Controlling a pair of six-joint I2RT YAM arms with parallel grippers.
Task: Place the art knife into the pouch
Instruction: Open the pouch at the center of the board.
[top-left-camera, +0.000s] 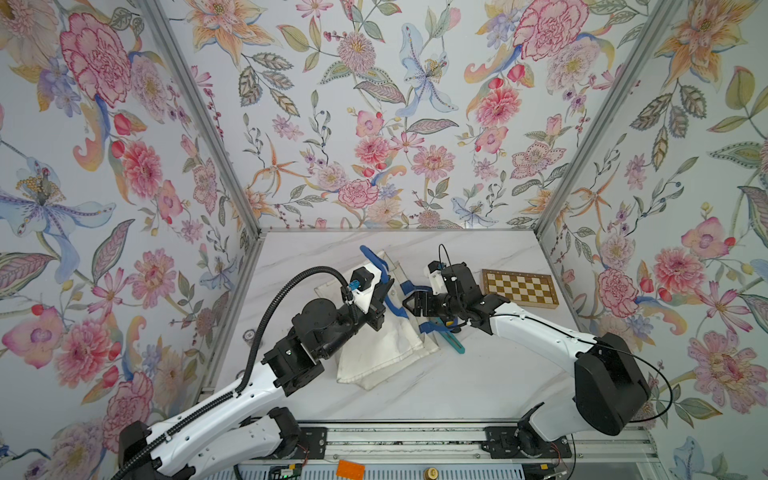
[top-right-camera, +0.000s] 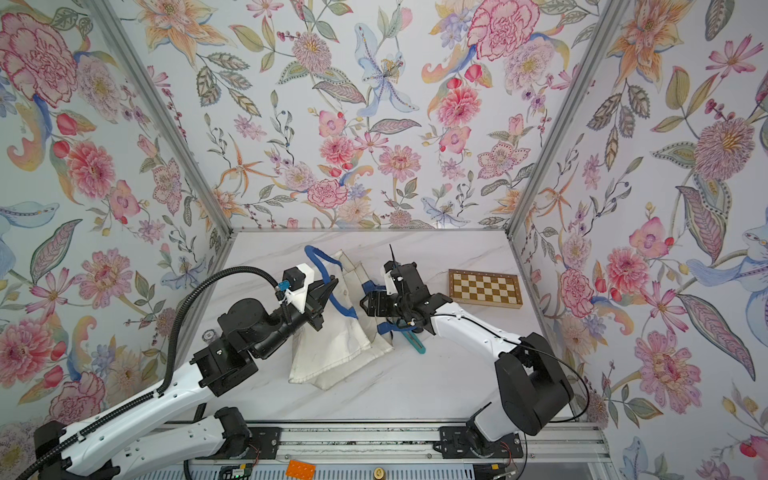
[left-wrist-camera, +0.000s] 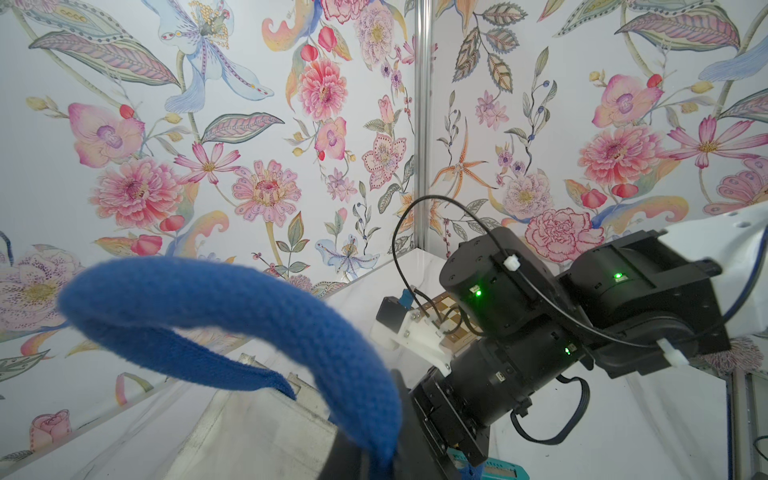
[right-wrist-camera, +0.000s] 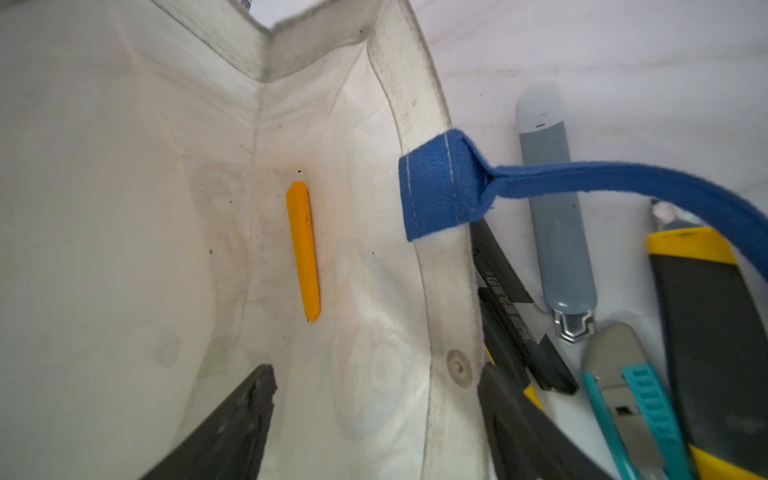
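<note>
Next, my right gripper pinches the rim with the snap (right-wrist-camera: 459, 367), which lies loose between its open fingers, before my left gripper lets go of the blue handle (top-left-camera: 374, 262).
The off-white canvas pouch (top-left-camera: 374, 357) (top-right-camera: 332, 357) lies mid-table with its mouth held up. My left gripper (top-left-camera: 384, 291) (top-right-camera: 328, 291) (left-wrist-camera: 374, 457) is shut on one blue looped handle (left-wrist-camera: 232, 299) and lifts that side. A slim orange art knife (right-wrist-camera: 303, 249) lies loose on the pouch's inner wall (right-wrist-camera: 124, 208). At the pouch mouth my right gripper (top-left-camera: 409, 305) (top-right-camera: 365, 305) (right-wrist-camera: 374, 415) stands open and holds nothing. The rim with the snap (right-wrist-camera: 459, 368) lies between its dark fingers (right-wrist-camera: 232, 424). A blue tab (right-wrist-camera: 440, 187) sits on that rim.
Several other knives lie on the table just outside the rim: grey (right-wrist-camera: 557, 232), teal (right-wrist-camera: 636, 407) (top-left-camera: 453, 343), yellow and black (right-wrist-camera: 715, 353), and black (right-wrist-camera: 511, 316). A small chessboard (top-left-camera: 519, 288) (top-right-camera: 485, 288) lies at the back right. Floral walls enclose three sides.
</note>
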